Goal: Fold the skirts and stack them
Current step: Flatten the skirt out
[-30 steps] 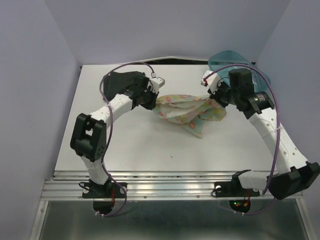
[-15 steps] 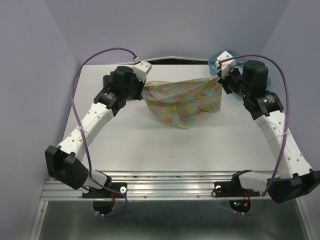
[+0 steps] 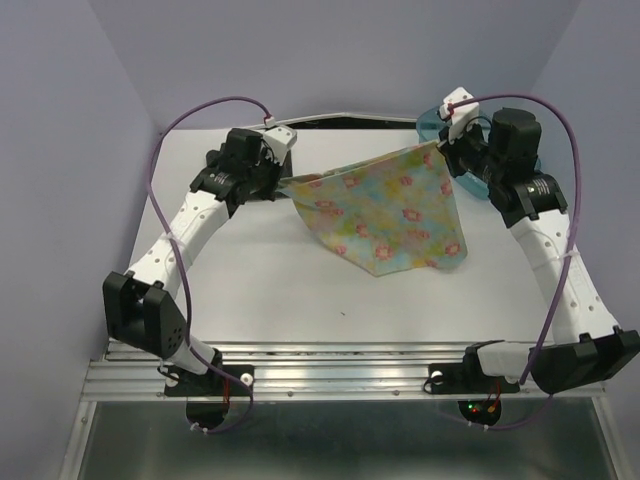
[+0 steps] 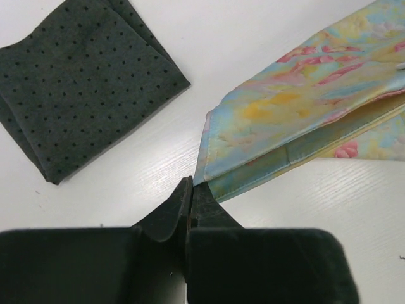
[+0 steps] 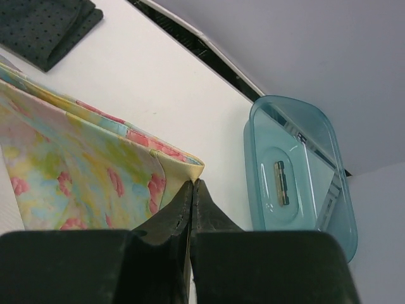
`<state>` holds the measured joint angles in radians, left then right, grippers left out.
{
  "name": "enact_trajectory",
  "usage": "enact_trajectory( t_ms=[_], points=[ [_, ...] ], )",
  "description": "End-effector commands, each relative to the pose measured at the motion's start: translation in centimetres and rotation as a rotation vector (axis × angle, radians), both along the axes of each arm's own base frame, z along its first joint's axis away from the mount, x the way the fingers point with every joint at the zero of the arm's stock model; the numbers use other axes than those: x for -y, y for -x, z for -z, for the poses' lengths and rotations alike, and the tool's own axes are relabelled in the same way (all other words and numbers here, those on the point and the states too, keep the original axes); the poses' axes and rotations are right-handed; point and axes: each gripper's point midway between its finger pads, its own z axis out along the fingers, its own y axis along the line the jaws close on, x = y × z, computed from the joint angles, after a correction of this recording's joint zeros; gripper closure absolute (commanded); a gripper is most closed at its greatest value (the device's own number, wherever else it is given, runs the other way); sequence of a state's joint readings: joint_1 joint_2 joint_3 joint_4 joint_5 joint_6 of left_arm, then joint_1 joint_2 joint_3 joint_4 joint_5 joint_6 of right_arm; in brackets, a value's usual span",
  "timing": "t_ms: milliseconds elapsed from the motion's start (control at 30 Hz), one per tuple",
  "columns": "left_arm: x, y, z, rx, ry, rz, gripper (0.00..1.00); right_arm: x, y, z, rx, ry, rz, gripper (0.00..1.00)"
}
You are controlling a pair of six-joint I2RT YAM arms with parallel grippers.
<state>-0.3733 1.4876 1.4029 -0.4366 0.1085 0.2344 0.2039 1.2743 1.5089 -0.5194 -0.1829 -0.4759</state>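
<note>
My grippers should draw both skirt corners, now held far back, toward the open front (image 3: 287,265) to spread it flat, since the floral skirt's lower edge (image 3: 415,266) hangs crooked.
The floral skirt (image 3: 390,210) hangs spread out between my two grippers above the back half of the table, its lower edge drooping toward the table. My left gripper (image 3: 285,183) is shut on its left corner, seen close in the left wrist view (image 4: 192,183). My right gripper (image 3: 440,150) is shut on its right corner, seen close in the right wrist view (image 5: 192,183). The dark skirt (image 4: 82,82) lies folded flat on the table beyond the left gripper. It also shows in the right wrist view (image 5: 44,25). In the top view the left arm hides it.
A translucent teal bin (image 5: 297,171) sits at the back right corner, just behind the right gripper; its rim shows in the top view (image 3: 430,120). A dark gap runs along the table's back edge (image 3: 330,122). Purple cables loop above both arms.
Both grippers have lifted and moved apart toward the back of the table. The floral skirt went from a crumpled bunch to a stretched, hanging sheet.
</note>
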Motion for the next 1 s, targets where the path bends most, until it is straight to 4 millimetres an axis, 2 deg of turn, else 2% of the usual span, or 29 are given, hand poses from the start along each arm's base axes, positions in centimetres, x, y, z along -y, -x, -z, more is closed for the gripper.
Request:
enact_trajectory(
  t_ms=[0, 67, 100, 133, 167, 200, 233, 267, 300, 333, 367, 400, 433, 467, 533, 567, 600, 633, 667, 700, 733, 767, 800, 833, 900, 933, 967],
  points=[
    [-0.8, -1.8, -2.8, 0.072, 0.011, -0.029, 1.0, 1.6, -1.7, -2.6, 0.113, -0.015, 0.084, 0.99],
    [-0.4, -4.0, -4.4, 0.118, 0.017, -0.047, 1.0, 2.1, -3.5, -3.9, 0.169, -0.021, 0.133, 0.99],
    [-0.5, -5.3, -6.7, 0.177, 0.026, -0.067, 1.0, 3.0, -5.2, -4.8, 0.209, -0.026, 0.187, 0.99],
    [-0.4, -6.6, -6.3, 0.177, 0.022, -0.077, 1.0, 3.1, -6.1, -5.5, 0.234, -0.035, 0.207, 0.99],
    [-0.2, -7.7, -7.3, 0.207, 0.035, -0.087, 1.0, 4.1, -6.9, -6.2, 0.255, -0.049, 0.254, 0.99],
    [-0.3, -8.9, -10.2, 0.272, 0.057, -0.105, 1.0, 4.7, -7.8, -6.9, 0.274, -0.059, 0.277, 0.99],
    [0.1, -10.5, -9.5, 0.263, 0.053, -0.11, 1.0, 5.1, -9.3, -8.6, 0.32, -0.08, 0.298, 0.99],
    [0.3, -11.4, -10.4, 0.282, 0.058, -0.115, 1.0, 5.2, -10.0, -9.5, 0.34, -0.102, 0.31, 0.99],
    [0.4, -13.1, -12.4, 0.331, 0.075, -0.137, 1.0, 6.7, -11.8, -9.4, 0.351, -0.106, 0.359, 0.99],
    [0.5, -13.8, -13.5, 0.357, 0.084, -0.141, 1.0, 7.3, -12.0, -12.0, 0.408, -0.142, 0.378, 0.99],
    [0.6, -14.5, -14.9, 0.391, 0.099, -0.144, 1.0, 8.1, -12.5, -12.8, 0.428, -0.157, 0.397, 0.99],
    [-0.1, -15.1, -18.4, 0.476, 0.114, -0.189, 1.0, 8.5, -13.0, -13.6, 0.451, -0.173, 0.402, 0.99],
    [-0.2, -15.6, -19.3, 0.502, 0.123, -0.198, 1.0, 9.5, -13.3, -14.7, 0.485, -0.188, 0.418, 0.99],
    [-0.2, -16.7, -19.9, 0.536, 0.13, -0.209, 1.0, 9.4, -13.9, -15.6, 0.513, -0.205, 0.413, 0.99],
    [-0.8, -17.0, -22.6, 0.618, 0.148, -0.245, 1.0, 9.8, -14.3, -17.1, 0.556, -0.22, 0.41, 0.99],
    [-1.2, -17.0, -24.4, 0.677, 0.171, -0.261, 1.0, 10.1, -15.1, -16.9, 0.553, -0.227, 0.412, 0.99],
    [-1.5, -16.9, -25.1, 0.701, 0.178, -0.271, 1.0, 9.9, -15.0, -17.6, 0.568, -0.234, 0.4, 0.99],
    [-1.7, -17.0, -24.6, 0.702, 0.169, -0.281, 1.0, 9.6, -14.8, -18.3, 0.58, -0.241, 0.381, 0.99],
    [-2.1, -16.2, -26.2, 0.747, 0.181, -0.284, 1.0, 9.3, -14.8, -18.1, 0.574, -0.241, 0.365, 0.99],
    [-1.9, -16.4, -24.0, 0.711, 0.147, -0.261, 1.0, 8.3, -14.4, -17.0, 0.544, -0.222, 0.306, 0.99],
    [-1.9, -15.4, -24.6, 0.722, 0.142, -0.238, 1.0, 7.7, -14.1, -16.0, 0.52, -0.205, 0.272, 0.99],
    [-1.7, -15.0, -23.4, 0.695, 0.119, -0.21, 1.0, 7.2, -13.7, -14.7, 0.495, -0.185, 0.242, 0.99],
    [-1.0, -14.6, -22.2, 0.669, 0.107, -0.159, 1.0, 6.4, -11.6, -15.3, 0.509, -0.172, 0.187, 0.99],
    [-0.8, -13.8, -18.9, 0.597, 0.065, -0.117, 1.0, 5.4, -11.8, -10.3, 0.414, -0.118, 0.122, 0.99],
    [0.7, -12.2, -14.6, 0.502, 0.041, 0.008, 1.0, 4.4, -10.1, -6.5, 0.349, -0.055, 0.046, 0.99],
    [1.1, -11.2, -9.4, 0.392, 0.008, 0.052, 1.0, 4.0, -7.8, -5.6, 0.332, -0.014, 0.003, 0.99],
    [1.2, -9.7, -7.5, 0.342, -0.008, 0.089, 1.0, 3.7, -7.0, 0.1, 0.237, 0.061, -0.045, 0.99]
  ],
)
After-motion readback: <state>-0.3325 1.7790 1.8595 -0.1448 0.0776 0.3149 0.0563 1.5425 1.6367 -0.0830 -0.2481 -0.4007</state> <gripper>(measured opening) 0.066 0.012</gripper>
